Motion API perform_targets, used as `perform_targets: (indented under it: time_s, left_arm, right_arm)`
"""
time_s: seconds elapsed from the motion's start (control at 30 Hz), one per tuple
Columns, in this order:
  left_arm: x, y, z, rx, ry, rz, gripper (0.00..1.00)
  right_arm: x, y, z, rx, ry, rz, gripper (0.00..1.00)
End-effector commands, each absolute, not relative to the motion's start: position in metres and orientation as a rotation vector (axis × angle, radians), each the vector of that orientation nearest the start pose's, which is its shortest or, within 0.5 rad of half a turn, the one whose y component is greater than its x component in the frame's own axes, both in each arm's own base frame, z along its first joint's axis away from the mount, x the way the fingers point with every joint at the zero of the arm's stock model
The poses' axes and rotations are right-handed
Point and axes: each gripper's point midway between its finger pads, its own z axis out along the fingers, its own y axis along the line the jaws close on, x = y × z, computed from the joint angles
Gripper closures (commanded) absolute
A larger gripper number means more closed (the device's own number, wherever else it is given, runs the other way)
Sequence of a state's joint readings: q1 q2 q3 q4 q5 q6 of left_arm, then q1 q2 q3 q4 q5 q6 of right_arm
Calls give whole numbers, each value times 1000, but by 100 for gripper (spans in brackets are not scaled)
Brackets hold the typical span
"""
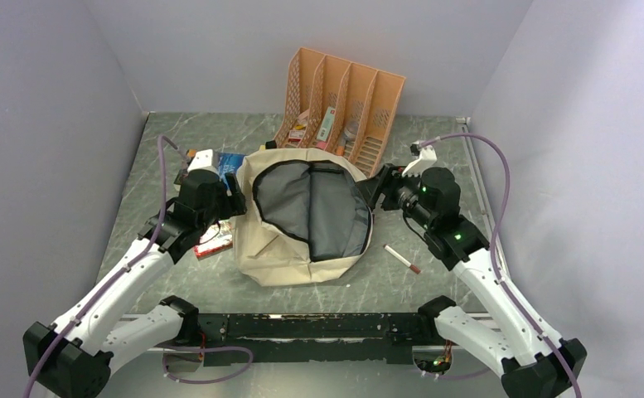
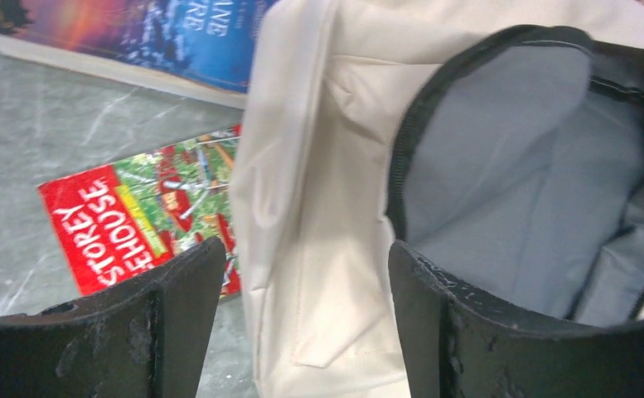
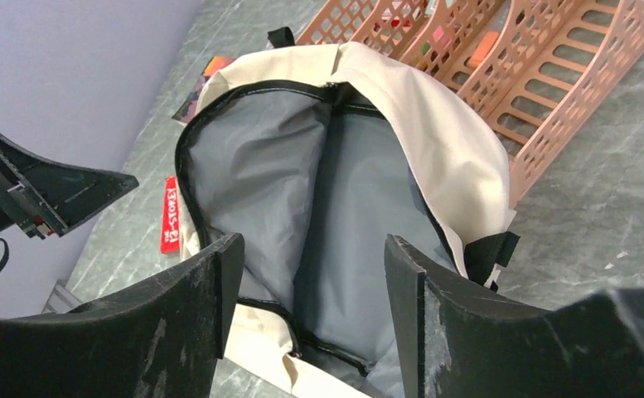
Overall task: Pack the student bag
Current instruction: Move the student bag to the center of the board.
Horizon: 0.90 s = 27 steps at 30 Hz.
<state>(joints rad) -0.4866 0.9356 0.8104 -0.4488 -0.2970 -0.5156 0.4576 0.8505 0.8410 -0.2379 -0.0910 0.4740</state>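
Next, the left gripper moves back while the right gripper pulls the bag clear, because the bag's beige side (image 1: 247,239) lies over the red book's end (image 2: 230,211).
The student bag (image 1: 302,253) lies flat mid-table, beige, its zip open and the grey lining (image 1: 314,207) showing. My left gripper (image 1: 237,192) is at the bag's left edge, open. In the left wrist view the bag's beige side wall (image 2: 318,191) stands between the fingers of the left gripper (image 2: 306,253), with a gap on the left side. My right gripper (image 1: 366,192) is at the bag's right edge, open. In the right wrist view the right gripper (image 3: 310,245) hovers above the bag's opening (image 3: 285,182), nothing between the fingers.
A red book (image 1: 215,240) lies left of the bag under my left arm, and a blue book (image 1: 230,162) lies behind it. The orange file organizer (image 1: 343,104) stands behind the bag. A pen (image 1: 402,258) lies on the table right of the bag.
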Motion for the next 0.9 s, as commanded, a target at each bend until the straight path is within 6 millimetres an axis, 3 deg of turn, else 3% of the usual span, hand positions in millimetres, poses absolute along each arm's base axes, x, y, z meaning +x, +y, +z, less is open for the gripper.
perform_targets:
  time_s: [0.0, 0.07, 0.27, 0.5, 0.63, 0.87]
  left_arm:
    - [282, -79, 193, -333, 2104, -136, 23]
    - [287, -69, 194, -380, 2093, -113, 23]
    - [311, -38, 192, -537, 2078, -157, 22]
    - [336, -7, 163, -828, 2056, -315, 19]
    - [356, -6, 140, -948, 2045, -366, 17]
    - [378, 5, 113, -1109, 1972, -343, 18]
  right_arm:
    - [277, 178, 277, -40, 1884, 759, 33]
    - [282, 179, 277, -1, 1908, 756, 29]
    - [288, 197, 268, -106, 1986, 793, 18]
    - [298, 225, 297, -257, 1901, 901, 21]
    - [316, 234, 306, -304, 1931, 871, 21]
    - [326, 239, 293, -288, 1977, 861, 21]
